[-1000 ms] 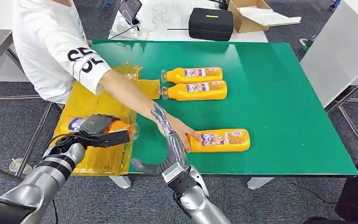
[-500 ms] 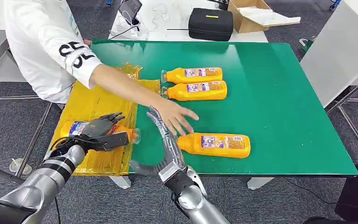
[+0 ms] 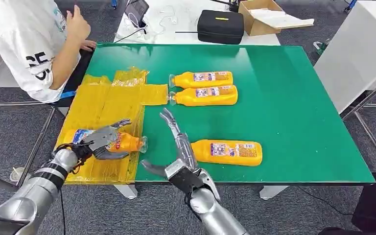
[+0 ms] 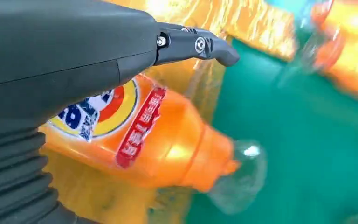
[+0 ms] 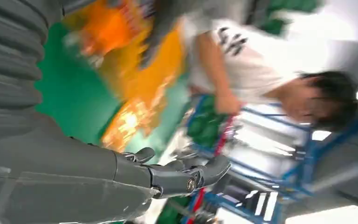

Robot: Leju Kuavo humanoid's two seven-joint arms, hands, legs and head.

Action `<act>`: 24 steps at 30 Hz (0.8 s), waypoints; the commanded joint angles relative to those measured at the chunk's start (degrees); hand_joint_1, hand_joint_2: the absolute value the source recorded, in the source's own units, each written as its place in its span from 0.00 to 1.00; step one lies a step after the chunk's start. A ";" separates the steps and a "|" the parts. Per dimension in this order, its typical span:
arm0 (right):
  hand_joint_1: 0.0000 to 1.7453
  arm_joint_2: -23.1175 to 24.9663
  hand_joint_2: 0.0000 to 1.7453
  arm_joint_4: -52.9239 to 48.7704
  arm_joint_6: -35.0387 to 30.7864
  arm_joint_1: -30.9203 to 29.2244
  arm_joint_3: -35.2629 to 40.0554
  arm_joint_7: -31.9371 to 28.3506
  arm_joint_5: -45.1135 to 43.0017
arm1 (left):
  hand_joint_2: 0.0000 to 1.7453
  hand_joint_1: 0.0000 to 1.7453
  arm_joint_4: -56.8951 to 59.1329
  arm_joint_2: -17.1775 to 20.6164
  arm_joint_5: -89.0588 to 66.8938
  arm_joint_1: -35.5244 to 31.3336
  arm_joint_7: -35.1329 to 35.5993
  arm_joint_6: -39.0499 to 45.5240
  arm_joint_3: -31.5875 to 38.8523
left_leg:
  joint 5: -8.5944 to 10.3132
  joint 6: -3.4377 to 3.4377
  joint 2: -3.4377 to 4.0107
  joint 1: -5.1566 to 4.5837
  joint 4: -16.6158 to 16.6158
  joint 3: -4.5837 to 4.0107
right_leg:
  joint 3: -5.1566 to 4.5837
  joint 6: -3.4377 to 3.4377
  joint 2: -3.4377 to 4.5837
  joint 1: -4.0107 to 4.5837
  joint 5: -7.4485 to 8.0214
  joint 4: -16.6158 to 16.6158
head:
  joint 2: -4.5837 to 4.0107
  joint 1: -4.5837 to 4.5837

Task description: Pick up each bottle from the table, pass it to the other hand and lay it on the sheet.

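My left gripper has laid the orange bottle [image 3: 227, 152] on the yellow sheet, where the bottle should lie still as my open hand draws away, because the other bottles lie steady with their labels [image 3: 214, 91] facing up.
An orange bottle [image 3: 126, 143] [image 4: 158, 140] lies on its side on the yellow sheet [image 3: 107, 103], cap toward the green table [image 3: 293, 112]. My left hand [image 3: 102, 139] [image 4: 74, 65] hovers over its labelled end with fingers spread and lifted; contact with the bottle is unclear. My right hand [image 3: 176, 147] [image 5: 168, 177] is open, fingers stretched forward, just left of a second orange bottle [image 3: 227, 152] lying near the table's front edge. Two more bottles [image 3: 203, 78] [image 3: 205, 95] lie side by side further back.
A person [image 3: 34, 39] in a white shirt stands at the table's far left corner, arms drawn back. Behind the green table are a black case [image 3: 221, 24] and a cardboard box [image 3: 264, 14]. The table's front edge runs just beyond my right wrist.
The person's arm has left the near bottle and pulled back to the far left. My left hand's fingers have opened off the bottle on the sheet. My right hand barely moved.
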 commanded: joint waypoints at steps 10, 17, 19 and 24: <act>0.00 -8.85 1.00 5.26 -1.37 -6.19 -3.02 15.54 18.80 | 0.00 0.00 -15.39 -9.10 19.60 9.38 0.36 18.97 20.20 | -0.03 0.06 -0.06 -0.03 0.03 -0.09 | -0.02 -0.03 -0.09 0.00 -0.02 -0.04 | 0.00 0.00; 0.00 -17.47 1.00 4.52 10.63 -8.59 -1.42 27.09 25.67 | 1.00 0.00 -29.69 -13.81 24.45 19.43 0.26 25.29 27.67 | -0.05 0.07 0.04 -0.04 0.01 -0.08 | -0.08 0.00 -0.02 -0.01 0.00 -0.06 | 0.00 -0.04; 0.00 -20.60 1.00 5.17 14.65 -8.59 -1.44 28.40 25.74 | 1.00 0.00 -29.64 -14.49 25.41 21.18 0.26 24.45 28.43 | -0.12 0.15 0.05 -0.04 -0.01 0.11 | 0.16 0.00 -0.07 0.01 -0.05 -0.16 | 0.00 0.00; 0.00 -22.91 1.00 6.54 18.36 -9.40 -1.90 29.35 24.65 | 1.00 0.00 -29.33 -14.54 24.90 21.55 0.26 25.62 28.12 | -0.07 0.10 -0.09 -0.07 0.04 -0.12 | -0.01 -0.01 -0.15 -0.03 -0.05 -0.07 | 0.00 0.00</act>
